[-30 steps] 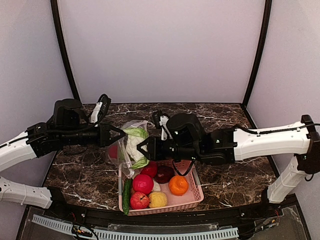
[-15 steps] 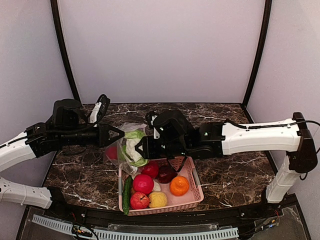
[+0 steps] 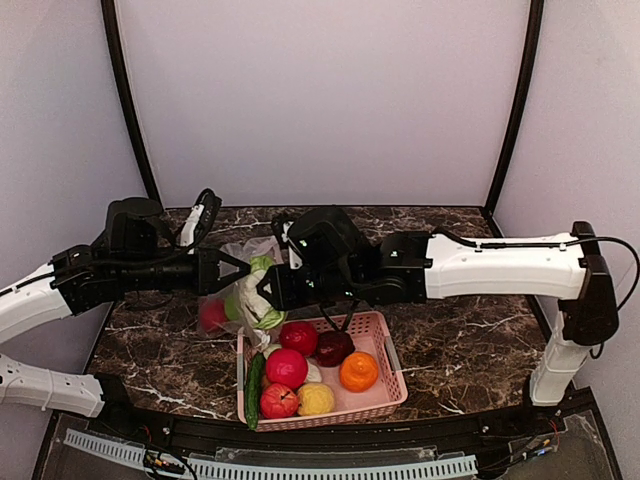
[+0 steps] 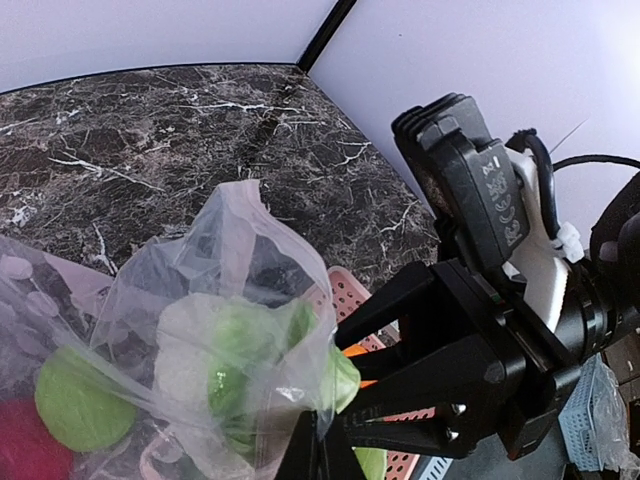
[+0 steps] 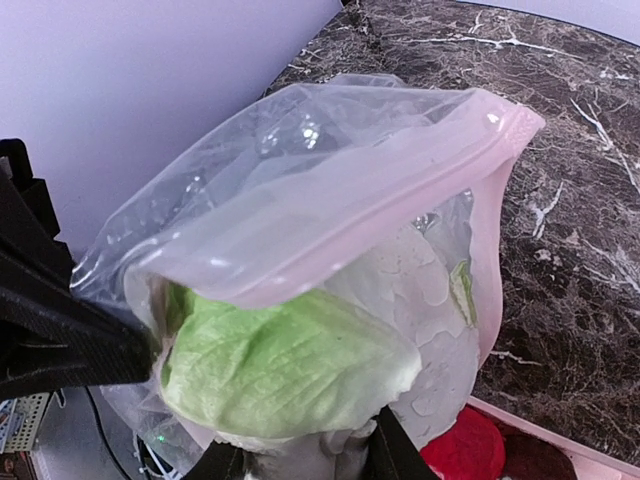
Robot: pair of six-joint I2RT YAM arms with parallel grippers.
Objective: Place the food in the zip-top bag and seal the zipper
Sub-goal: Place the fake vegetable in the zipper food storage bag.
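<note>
Next, I open my right gripper, back it off and push from that end (image 5: 318,452) to seat the cabbage deeper, because the cabbage's near end (image 3: 267,317) still sticks out of the bag's opening.
My left gripper (image 3: 243,272) is shut on the edge of the clear zip-top bag (image 3: 222,292) and holds its mouth up; its jaws (image 4: 322,445) pinch the plastic in the left wrist view. My right gripper (image 3: 262,297) is shut on the pale leafy cabbage (image 5: 290,370) and holds it in the bag's mouth, under the pinkish zipper strip (image 5: 400,190). A green ball (image 4: 75,405) and a red ball (image 3: 212,315) lie inside the bag. The cabbage shows through the plastic (image 4: 230,360).
A pink slatted basket (image 3: 396,370) stands at the near edge, just below the grippers. It holds red balls (image 3: 286,367), a dark red one (image 3: 332,347), an orange (image 3: 356,371), a yellow ball (image 3: 316,399) and a cucumber (image 3: 254,385). The marble table has walls behind and at the sides.
My right arm has moved left, carrying the cabbage along in the bag's mouth. The bag and the red ball in it have shifted left. The left gripper has kept its hold.
</note>
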